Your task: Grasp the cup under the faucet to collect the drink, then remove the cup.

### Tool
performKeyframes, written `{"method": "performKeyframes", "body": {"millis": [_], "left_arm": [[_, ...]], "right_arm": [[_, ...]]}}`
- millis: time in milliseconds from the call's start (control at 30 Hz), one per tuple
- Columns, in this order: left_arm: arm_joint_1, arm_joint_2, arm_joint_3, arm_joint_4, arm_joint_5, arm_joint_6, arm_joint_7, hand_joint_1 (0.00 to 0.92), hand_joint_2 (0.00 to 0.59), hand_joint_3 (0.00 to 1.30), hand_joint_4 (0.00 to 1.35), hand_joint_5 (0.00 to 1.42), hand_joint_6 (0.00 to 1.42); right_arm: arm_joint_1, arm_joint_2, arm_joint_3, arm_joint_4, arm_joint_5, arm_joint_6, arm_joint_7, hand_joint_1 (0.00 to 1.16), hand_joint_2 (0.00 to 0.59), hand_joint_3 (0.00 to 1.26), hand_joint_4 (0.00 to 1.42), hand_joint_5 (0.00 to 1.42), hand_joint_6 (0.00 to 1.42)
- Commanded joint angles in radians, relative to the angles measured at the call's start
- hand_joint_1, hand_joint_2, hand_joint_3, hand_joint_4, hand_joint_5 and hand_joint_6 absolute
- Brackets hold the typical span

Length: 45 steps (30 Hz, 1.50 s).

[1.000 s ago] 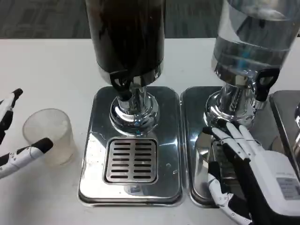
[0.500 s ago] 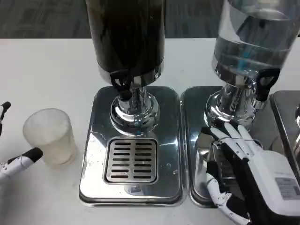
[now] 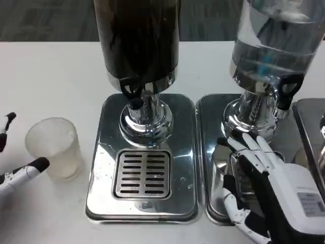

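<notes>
I expect the clear plastic cup (image 3: 56, 148) to fit upright under the black faucet (image 3: 135, 100) when I carry the cup there, because the faucet hangs well above the slotted drip grate.
A clear plastic cup (image 3: 54, 147) stands upright on the white table, left of the dark drink dispenser (image 3: 137, 46). The dispenser's black faucet (image 3: 133, 94) hangs over a slotted drip grate (image 3: 142, 174); nothing stands on the grate. My left hand (image 3: 20, 170) shows at the left edge, fingers apart: one fingertip lies close to the cup's lower left side, another sits higher at the edge. It holds nothing. My right hand (image 3: 266, 193) rests open over the drip tray of the clear water dispenser (image 3: 274, 46), fingers spread.
The chrome tray (image 3: 101, 203) under the dark dispenser lies just right of the cup. A second chrome tray (image 3: 210, 152) holds the water dispenser's base. A third tray edge (image 3: 311, 127) shows at far right. White table stretches behind the cup.
My left hand drew back from the cup toward the left edge, then crept slightly back in. The cup and my right hand stayed put.
</notes>
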Motion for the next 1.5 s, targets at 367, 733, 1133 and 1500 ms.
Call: {"method": "performKeyframes", "body": {"millis": [367,733,1133,1500], "left_arm": [[-0.084,0.049,-0.091,0.072,0.041,-0.035,0.05,0.0,0.0,0.0,0.0,0.0,0.02],[-0.132,0.064,-0.137,0.11,0.079,-0.037,0.096,0.023,0.0,0.0,0.0,0.0,0.04],[-0.184,0.053,-0.189,0.197,0.099,-0.071,0.143,0.043,0.006,0.0,0.0,0.0,0.08],[-0.195,0.034,-0.216,0.245,0.094,-0.112,0.172,0.035,0.007,0.0,0.0,0.0,0.08]], "right_arm": [[0.0,0.017,0.022,0.012,-0.012,0.009,-0.033,0.45,0.586,0.2,0.08,0.05,0.19],[-0.009,0.026,0.044,0.028,-0.028,0.009,-0.058,0.45,0.586,0.2,0.09,0.06,0.21],[-0.009,0.034,0.049,0.033,-0.031,0.016,-0.068,0.45,0.586,0.21,0.09,0.07,0.21],[-0.011,0.037,0.051,0.034,-0.03,0.02,-0.071,0.45,0.586,0.21,0.09,0.07,0.21]]}}
